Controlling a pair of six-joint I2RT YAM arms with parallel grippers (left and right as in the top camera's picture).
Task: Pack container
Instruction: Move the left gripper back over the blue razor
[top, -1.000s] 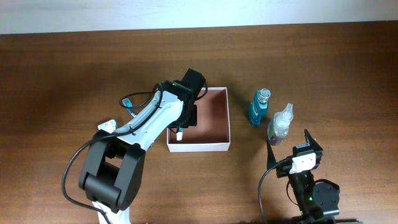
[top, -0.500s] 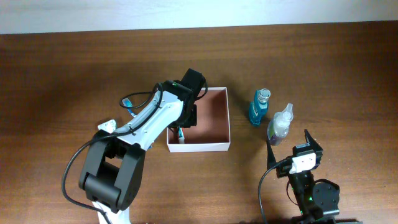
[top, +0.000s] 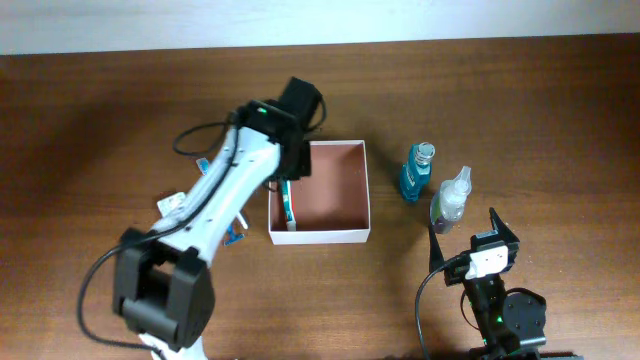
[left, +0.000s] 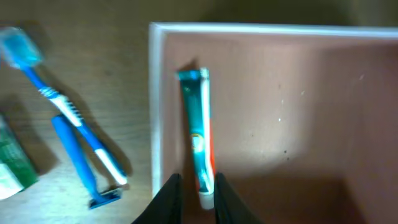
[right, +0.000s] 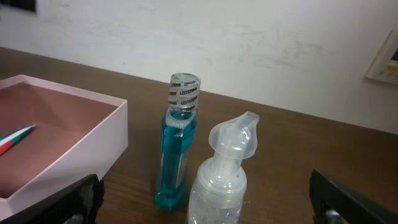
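Observation:
The toothpaste tube (top: 289, 204) is lying flat inside the container, so my left gripper keeps going toward the blue razor (left: 75, 152) until it can open above the razor's handle.
The container (top: 368, 192) is a shallow white-walled box with a reddish-brown floor at the table's middle. A teal, white and red toothpaste tube (top: 289, 205) lies flat inside along its left wall (left: 155, 124). My left gripper (left: 198, 178) hangs above the tube's capped end, its jaws narrowly apart and gripping nothing; the tube (left: 200, 137) rests on the floor below. My right gripper (right: 214, 205) stands wide open near the front edge, facing a teal mouthwash bottle (right: 177, 149) and a clear pump bottle (right: 224, 177), touching neither.
A blue toothbrush (left: 62, 112) and a blue razor (left: 81, 168) lie on the wood just left of the container, with a green-and-white item (left: 12, 171) further left. The two bottles (top: 415, 172) (top: 450, 198) stand right of the container.
My left gripper has lifted and drawn back toward the container's far-left corner, its jaws parting a little. The toothpaste tube now lies uncovered on the container floor. The right arm has not moved.

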